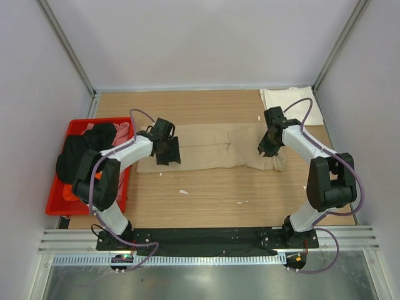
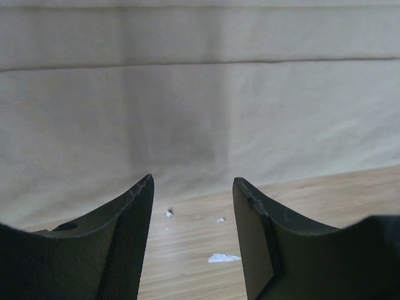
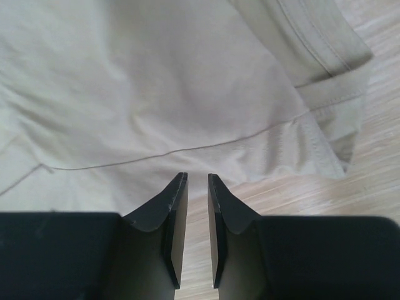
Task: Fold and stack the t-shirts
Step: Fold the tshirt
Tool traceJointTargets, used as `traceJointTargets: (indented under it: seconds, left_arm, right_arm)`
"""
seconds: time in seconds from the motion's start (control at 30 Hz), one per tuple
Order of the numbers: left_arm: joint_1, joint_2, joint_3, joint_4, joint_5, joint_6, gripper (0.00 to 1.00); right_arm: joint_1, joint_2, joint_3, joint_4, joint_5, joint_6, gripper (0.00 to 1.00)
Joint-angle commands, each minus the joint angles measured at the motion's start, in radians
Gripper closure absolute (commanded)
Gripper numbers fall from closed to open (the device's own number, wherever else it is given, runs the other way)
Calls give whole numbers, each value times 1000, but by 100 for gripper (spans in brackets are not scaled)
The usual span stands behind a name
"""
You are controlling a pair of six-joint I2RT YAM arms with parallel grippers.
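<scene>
The tan t-shirt's end under my right gripper is bunched up and crooked, so next my right gripper pulls that end's outer edge straight before I fold the t-shirt.
A tan t-shirt lies across the middle of the table as a long flat strip, bunched at its right end. My left gripper hangs over the strip's left part. In the left wrist view it is open and empty, its tips just short of the tan shirt's near edge. My right gripper is over the bunched right end. In the right wrist view it stands only a narrow gap apart, empty, at the shirt's edge. A cream-white t-shirt lies at the back right corner.
A red bin at the left edge holds a black shirt, a pink one and an orange one. Small white scraps lie on the wood before the shirt, also in the left wrist view. Walls enclose three sides.
</scene>
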Motion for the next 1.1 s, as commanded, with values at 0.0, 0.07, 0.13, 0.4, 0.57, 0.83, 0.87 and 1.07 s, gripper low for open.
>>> traceJointTargets:
  seconds: [0.0,0.07,0.13,0.4,0.57,0.83,0.87,1.07]
  left_arm:
    - [-1,53,57,-16,-94,-17,45]
    - [-3,85,67,-28,-119,-19,45]
    - [-1,101,70,-45,-153,-19,46]
    - [-1,131,16,-87,-269,-35,45]
    - [-33,84,-19,-87,-271,-55,45]
    - [-106,58,-16,-140,-348,-101,44]
    - [-106,55,-15,-153,-351,-104,44]
    - [-129,-13,-13,-180,-349,-141,43]
  right_arm:
    - [-15,-22,-37,3,40,10,75]
    - [-38,-22,-56,1,66,1,76]
    - [-52,-22,-73,10,100,-11,76]
    - [-127,-3,-168,21,239,-45,76]
    - [-149,-14,-217,10,296,-50,77]
    - [-204,-57,-257,-14,336,-47,77]
    - [-210,-60,-254,-22,345,-50,77]
    - [-221,-146,-208,-73,338,-77,77]
